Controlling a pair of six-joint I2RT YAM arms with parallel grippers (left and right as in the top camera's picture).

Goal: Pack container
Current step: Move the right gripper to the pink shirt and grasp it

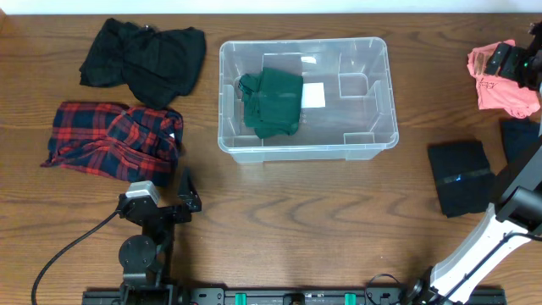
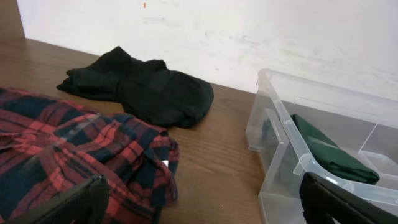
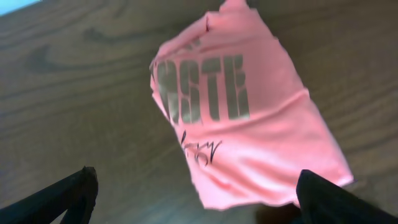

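Observation:
I should pull my right gripper back, because it hovers over the flat printed part (image 3: 208,90) of the pink T-shirt, and pinch its near corner (image 1: 525,108) before I lift the T-shirt into the container.
The clear container (image 1: 385,93) stands at the table's middle back, with a folded green garment (image 1: 273,103) in its left half. In the left wrist view the container (image 2: 278,122) is at the right, with the green garment (image 2: 329,155) inside it. My left gripper (image 1: 185,196) is open and empty, raised over the table between the plaid shirt and the container; its fingers frame bare wood (image 2: 205,211). My right gripper (image 1: 512,59) is open and empty, hovering above a pink printed T-shirt (image 1: 506,91) at the far right, which fills the right wrist view (image 3: 249,124) between the fingers (image 3: 199,208).
A black garment (image 1: 144,55) lies at the back left, also in the left wrist view (image 2: 146,90). A red plaid shirt (image 1: 110,140) lies in front of it (image 2: 68,152). A folded black garment (image 1: 460,178) and another dark one (image 1: 518,140) lie at the right.

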